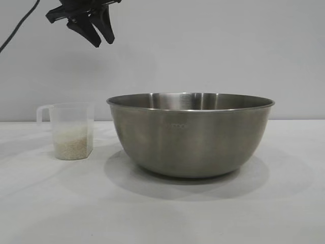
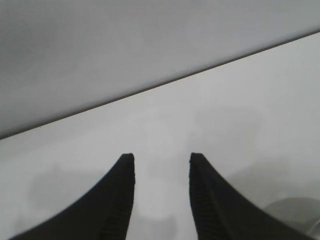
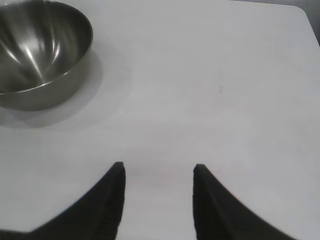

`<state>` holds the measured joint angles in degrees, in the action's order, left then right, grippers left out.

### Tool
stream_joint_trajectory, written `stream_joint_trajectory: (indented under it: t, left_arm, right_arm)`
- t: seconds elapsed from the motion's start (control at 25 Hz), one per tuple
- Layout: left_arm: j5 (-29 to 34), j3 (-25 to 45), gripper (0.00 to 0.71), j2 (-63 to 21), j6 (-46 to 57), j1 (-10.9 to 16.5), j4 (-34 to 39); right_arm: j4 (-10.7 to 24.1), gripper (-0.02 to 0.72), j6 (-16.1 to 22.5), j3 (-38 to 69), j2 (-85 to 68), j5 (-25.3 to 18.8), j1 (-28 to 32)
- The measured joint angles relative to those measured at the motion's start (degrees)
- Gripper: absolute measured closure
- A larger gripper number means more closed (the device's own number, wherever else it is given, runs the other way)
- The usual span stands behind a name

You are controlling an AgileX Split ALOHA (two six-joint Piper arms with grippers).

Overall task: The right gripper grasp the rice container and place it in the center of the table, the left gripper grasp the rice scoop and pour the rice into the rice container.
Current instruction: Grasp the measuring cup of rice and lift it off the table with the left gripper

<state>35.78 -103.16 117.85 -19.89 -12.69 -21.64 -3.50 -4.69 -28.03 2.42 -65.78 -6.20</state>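
Observation:
The rice (image 1: 71, 148) lies loose and low in the rice scoop (image 1: 73, 139), so all but a few clinging grains should flow out when I pour.
The rice container (image 1: 190, 137), a big steel bowl, stands on the white table (image 1: 162, 218) near the middle. It also shows empty in the right wrist view (image 3: 40, 55). The rice scoop (image 1: 71, 129), a clear plastic cup with a side handle, stands left of the bowl with rice (image 1: 72, 146) in its bottom. My left gripper (image 1: 103, 41) hangs high above the scoop, open and empty, as the left wrist view (image 2: 162, 156) shows too. My right gripper (image 3: 159, 166) is open and empty over bare table, well away from the bowl; it is out of the exterior view.
A plain grey wall (image 1: 203, 51) stands behind the table. The table's far edge (image 2: 165, 84) runs across the left wrist view. A rounded table corner (image 3: 305, 15) shows in the right wrist view.

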Motion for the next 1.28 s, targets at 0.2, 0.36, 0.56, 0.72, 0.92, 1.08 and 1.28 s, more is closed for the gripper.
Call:
stream_joint_trajectory:
  t: [0.2,0.36,0.56,0.72,0.92,1.08,1.28]
  left_arm:
    - [-1.6,5.3,0.492,-2.4,-1.7,0.0,1.4]
    - [-9.2,15.0,0.492,-7.4,-2.9,0.0,1.6]
    - [-25.6,30.9,0.492,-17.2,-4.4,0.0,1.6]
    - [-38.7,43.5,0.492,-24.3,-4.7,0.0,1.6]
    - [-51.4,58.0,0.492,-29.5,-4.5,0.0,1.3]
    - [-58.6,67.3,0.492,-31.1,-2.3,0.0,1.3]
    - [-65.4,75.3,0.492,-31.4,2.9,0.0,5.0]
  right_arm:
    - [0.0,0.383,0.0,0.0,0.0,0.2,0.0]
    - [0.0,0.383,0.0,0.0,0.0,0.3,0.0]
    - [0.0,0.383,0.0,0.0,0.0,0.3,0.0]
    - [0.1,0.383,0.0,0.0,0.0,0.3,0.0]
    - [0.1,0.383,0.0,0.0,0.0,0.3,0.0]
    - [0.1,0.383,0.0,0.0,0.0,0.3,0.0]
    - [0.2,0.383,0.0,0.0,0.0,0.3,0.0]
